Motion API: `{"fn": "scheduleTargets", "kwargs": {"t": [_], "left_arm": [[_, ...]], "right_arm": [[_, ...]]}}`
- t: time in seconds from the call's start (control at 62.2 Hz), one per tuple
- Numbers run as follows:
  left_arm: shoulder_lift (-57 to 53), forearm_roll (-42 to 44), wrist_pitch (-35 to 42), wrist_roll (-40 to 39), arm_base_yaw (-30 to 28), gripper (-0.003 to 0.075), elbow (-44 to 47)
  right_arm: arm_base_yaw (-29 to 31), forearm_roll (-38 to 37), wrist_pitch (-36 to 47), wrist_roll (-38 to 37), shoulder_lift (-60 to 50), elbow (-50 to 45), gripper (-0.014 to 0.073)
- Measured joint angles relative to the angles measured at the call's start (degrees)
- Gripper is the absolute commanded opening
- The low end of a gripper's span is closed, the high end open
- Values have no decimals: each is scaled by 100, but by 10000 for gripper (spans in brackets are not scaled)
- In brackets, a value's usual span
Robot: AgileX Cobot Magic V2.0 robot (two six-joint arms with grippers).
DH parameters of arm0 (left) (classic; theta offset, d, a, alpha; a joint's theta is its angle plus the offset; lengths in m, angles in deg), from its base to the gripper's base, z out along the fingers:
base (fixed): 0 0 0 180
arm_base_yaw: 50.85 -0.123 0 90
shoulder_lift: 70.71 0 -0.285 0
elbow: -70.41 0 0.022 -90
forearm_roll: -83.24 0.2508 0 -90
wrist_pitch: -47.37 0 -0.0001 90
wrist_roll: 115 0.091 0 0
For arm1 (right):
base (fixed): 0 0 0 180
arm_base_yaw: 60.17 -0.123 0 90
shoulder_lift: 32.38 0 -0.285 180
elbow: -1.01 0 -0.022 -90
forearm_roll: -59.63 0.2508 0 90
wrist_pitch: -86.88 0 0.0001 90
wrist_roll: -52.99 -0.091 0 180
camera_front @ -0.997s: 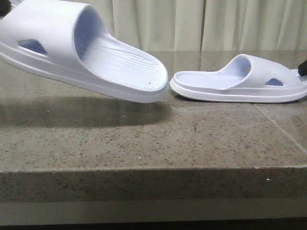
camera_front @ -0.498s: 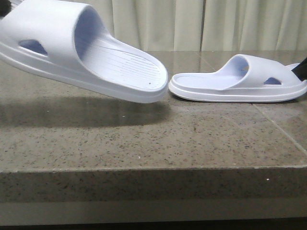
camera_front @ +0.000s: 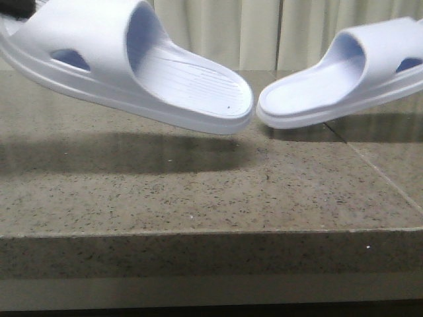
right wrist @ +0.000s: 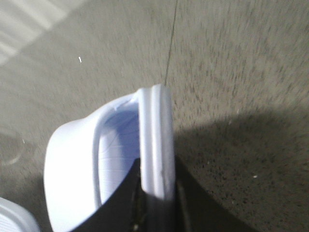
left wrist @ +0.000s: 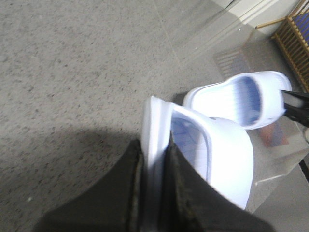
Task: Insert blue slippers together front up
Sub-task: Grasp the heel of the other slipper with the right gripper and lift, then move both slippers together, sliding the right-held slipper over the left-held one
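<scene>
The blue slippers' heel ends [camera_front: 272,111] are level and would bump into each other, so the robot's right gripper should move its slipper over the other slipper's sole and into that slipper's strap opening [camera_front: 147,45].
Both blue slippers hang in the air over the stone table [camera_front: 198,198], open heel ends facing each other with a small gap between them. The left slipper [camera_front: 132,66] tilts heel-down to the right. The right slipper [camera_front: 330,86] tilts heel-down to the left. My left gripper [left wrist: 153,147] is shut on the left slipper's sole edge [left wrist: 212,145]; the right slipper [left wrist: 241,96] lies beyond it. My right gripper [right wrist: 157,169] is shut on the right slipper's sole rim [right wrist: 157,125]. The left slipper's edge [right wrist: 14,217] shows in a corner of that view.
The table's front edge [camera_front: 198,232] runs across the front view, with a tile seam [camera_front: 377,172] at the right. Pale curtains [camera_front: 264,33] hang behind. A wooden slatted crate [left wrist: 294,34] stands off the table's far side.
The right slipper, which lay flat on the table, is now lifted and tilted, its heel nearer the left slipper. The left slipper has moved right and slightly up.
</scene>
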Motion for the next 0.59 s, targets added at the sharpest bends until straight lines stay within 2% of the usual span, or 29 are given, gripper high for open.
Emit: {"fn": "scheduleTargets", "kwargs": {"t": [0.209,0.37,0.595], "left_arm": [[0,-325,760,-22,536,-20,9],[261,-479,971,-43,823,-20,9],[935,-598,1050,-46,948,-20,9]], "right_arm": [[529,-42,-480,-364,-917,-4,-117],[477,-40,-807,-428,-1046,-13,-117],[240,-53,-780,-438,-1046,-253,-117]]}}
